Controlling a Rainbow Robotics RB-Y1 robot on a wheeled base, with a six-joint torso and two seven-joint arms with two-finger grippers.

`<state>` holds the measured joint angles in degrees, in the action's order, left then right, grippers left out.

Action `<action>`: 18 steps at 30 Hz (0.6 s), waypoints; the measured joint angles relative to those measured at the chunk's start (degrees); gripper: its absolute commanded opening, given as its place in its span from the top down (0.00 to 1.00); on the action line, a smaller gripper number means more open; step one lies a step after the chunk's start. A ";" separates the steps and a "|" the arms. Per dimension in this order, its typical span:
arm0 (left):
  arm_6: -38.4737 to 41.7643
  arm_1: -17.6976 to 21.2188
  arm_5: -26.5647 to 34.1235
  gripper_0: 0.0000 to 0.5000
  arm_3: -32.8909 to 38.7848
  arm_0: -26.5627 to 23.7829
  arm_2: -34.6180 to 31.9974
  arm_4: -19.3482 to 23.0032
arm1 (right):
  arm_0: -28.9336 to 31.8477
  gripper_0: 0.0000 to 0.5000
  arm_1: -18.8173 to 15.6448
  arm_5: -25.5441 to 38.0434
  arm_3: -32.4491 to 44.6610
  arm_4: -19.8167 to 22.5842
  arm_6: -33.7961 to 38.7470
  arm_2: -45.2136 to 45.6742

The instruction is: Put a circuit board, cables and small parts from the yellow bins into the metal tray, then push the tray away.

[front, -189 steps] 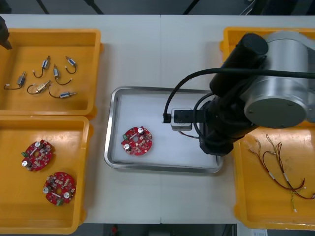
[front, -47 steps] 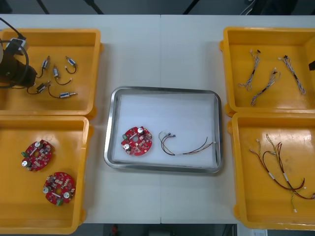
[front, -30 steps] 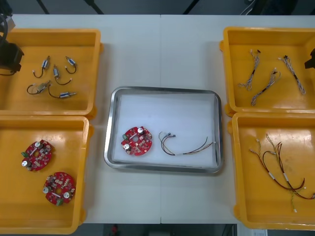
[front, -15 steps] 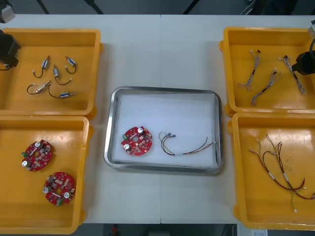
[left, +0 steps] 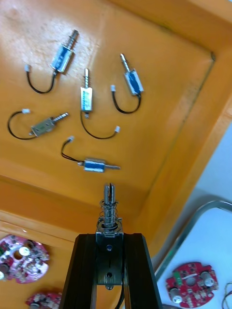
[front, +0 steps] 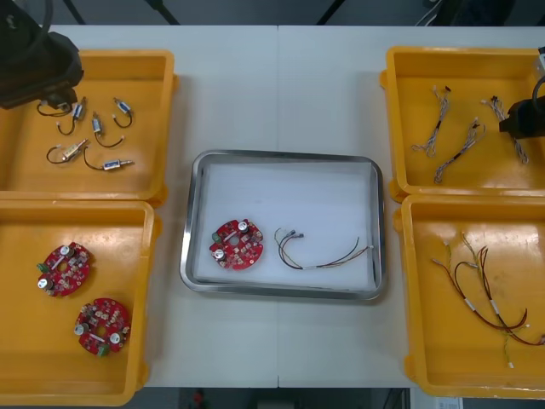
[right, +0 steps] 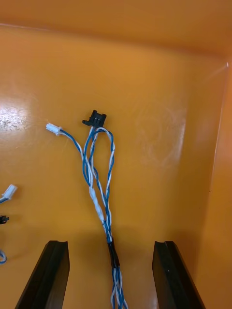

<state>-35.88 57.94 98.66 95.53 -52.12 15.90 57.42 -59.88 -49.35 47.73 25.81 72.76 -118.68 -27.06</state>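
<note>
The blue and white cable [right: 100, 206] will come up as one bundle when I lift it, because a black sleeve [right: 113, 254] holds the twisted strands of cable together.
My left gripper [left: 110, 236] is shut on a small metal part [left: 109, 212] with a spring, held above the upper left yellow bin [front: 166, 128]. Several small metal parts [left: 85, 96] with black leads lie in that bin below it. In the front view the left arm [front: 38, 64] hangs over the bin's far left corner. My right gripper [right: 111, 277] stands open low over the upper right bin [front: 393, 128], with a twisted blue and white cable [right: 99, 193] between its fingers. The metal tray [front: 194, 221] holds a round red circuit board [front: 237, 243] and a thin cable [front: 319, 253].
The lower left bin [front: 146, 298] holds two more red circuit boards [front: 64, 268]. Red and yellow cables [front: 485, 298] lie in the lower right bin [front: 410, 341]. More blue and white cables [front: 451, 136] lie in the upper right bin. The right arm [front: 524, 119] is at the table's right edge.
The left arm has swung in from the left edge over the upper left bin, carrying the small metal part. The right gripper has come in over the upper right bin.
</note>
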 measured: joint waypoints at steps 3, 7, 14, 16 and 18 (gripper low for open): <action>0.28 -2.51 1.34 1.00 4.48 1.28 0.00 -2.56 | -0.03 0.00 0.37 -0.65 -1.04 0.07 -0.01 0.00; 0.45 -6.34 2.81 1.00 8.41 2.90 -0.01 -5.17 | -0.05 0.00 0.85 -0.94 -2.09 0.79 -0.03 0.00; 6.62 -13.75 3.32 1.00 11.65 4.99 0.30 -9.04 | -0.05 0.00 1.34 -1.02 -2.70 1.69 -0.04 0.00; 11.40 -15.75 3.39 1.00 12.08 5.17 1.18 -11.25 | -0.04 0.00 1.43 -1.36 -2.77 2.89 -0.04 0.00; 16.46 -17.63 3.40 1.00 12.13 5.17 2.94 -13.96 | -0.04 0.00 1.45 -1.69 -2.82 3.99 -0.04 0.00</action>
<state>-19.41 40.31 102.05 107.66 -46.94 18.84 43.46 -59.91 -47.90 46.04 22.98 76.74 -118.73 -27.06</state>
